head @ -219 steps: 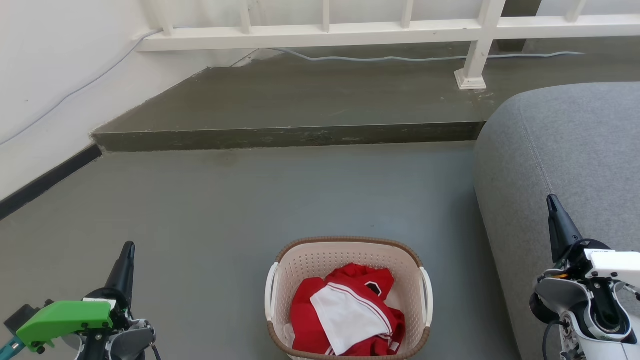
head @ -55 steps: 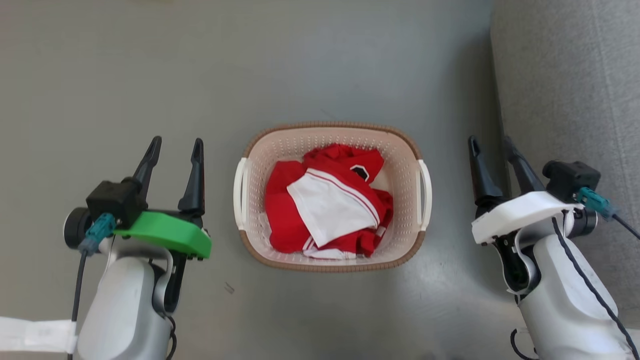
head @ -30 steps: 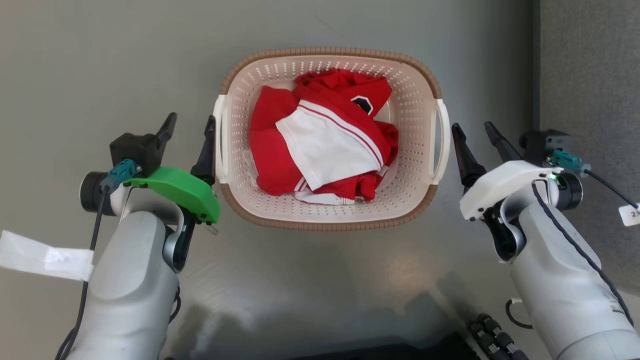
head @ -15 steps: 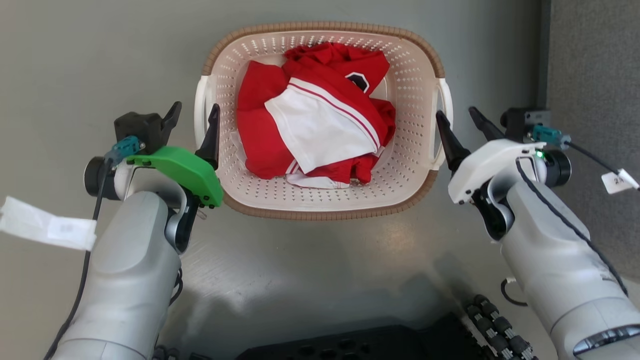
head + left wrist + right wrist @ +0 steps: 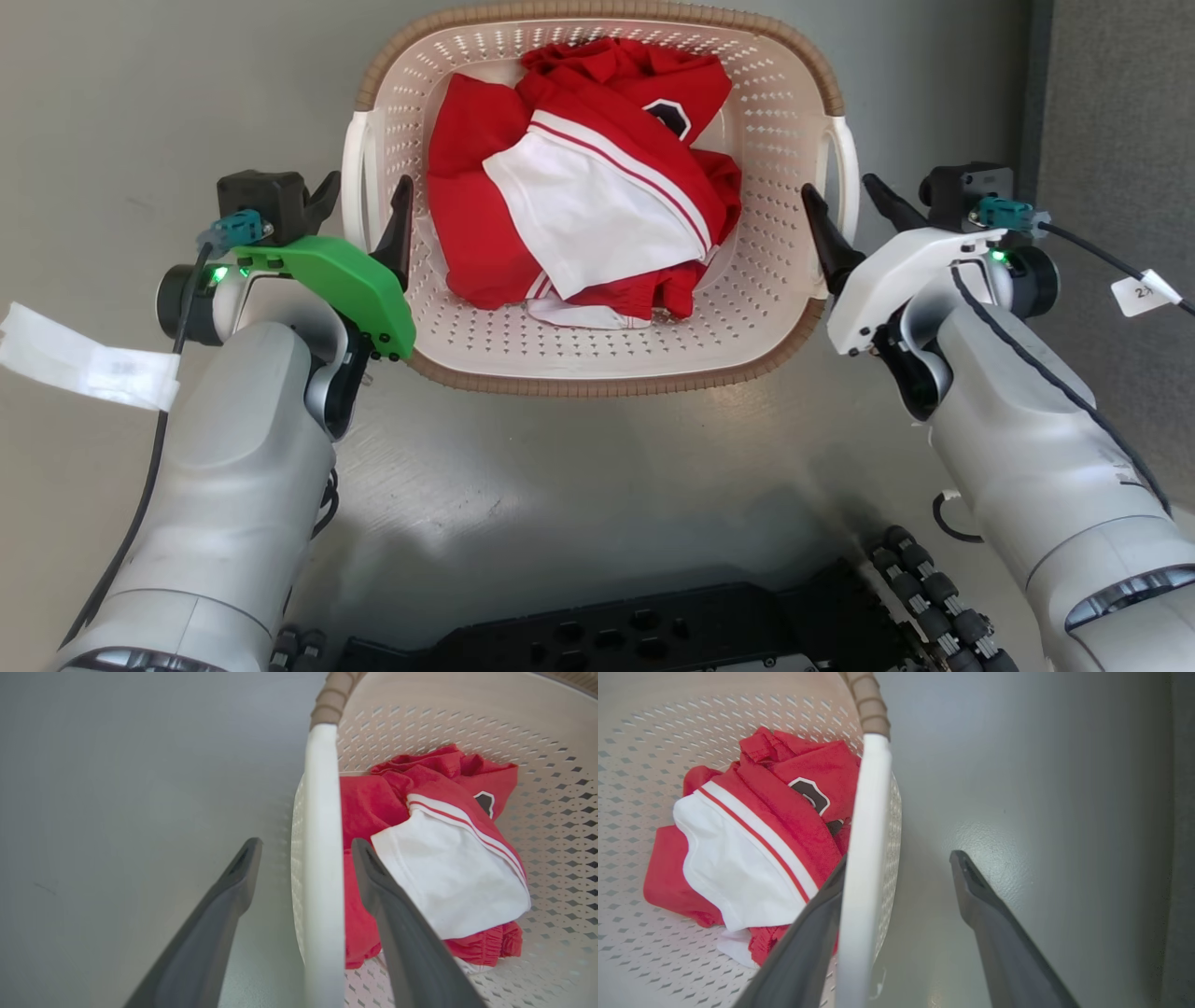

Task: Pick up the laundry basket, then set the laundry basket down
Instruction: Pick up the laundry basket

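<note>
My gripper will lift the laundry basket, and the white handle [image 5: 354, 185] will stay in line with the laundry basket's brown rim [image 5: 366, 101] because the two are joined end to end.
The cream perforated laundry basket [image 5: 775, 112] with a brown rim stands on the grey floor and holds red and white clothes [image 5: 579, 187]. My left gripper [image 5: 368, 182] is open and straddles the basket's white left handle [image 5: 353, 177], one finger outside and one inside the wall. In the left wrist view the handle [image 5: 322, 835] runs between the fingers of the left gripper [image 5: 307, 842]. On the other side my right gripper [image 5: 837, 184] is open astride the right handle [image 5: 848, 159]. The right wrist view shows that handle [image 5: 866, 835] against the inner finger of the right gripper [image 5: 900, 858].
A grey sofa [image 5: 1120, 112] runs along the right, close to my right arm. My dark base [image 5: 653, 635] shows at the bottom edge. Bare grey floor [image 5: 140, 93] lies to the basket's left.
The head camera has tipped down toward the basket. Both grippers have come down to the basket's sides, each now with a handle between its open fingers.
</note>
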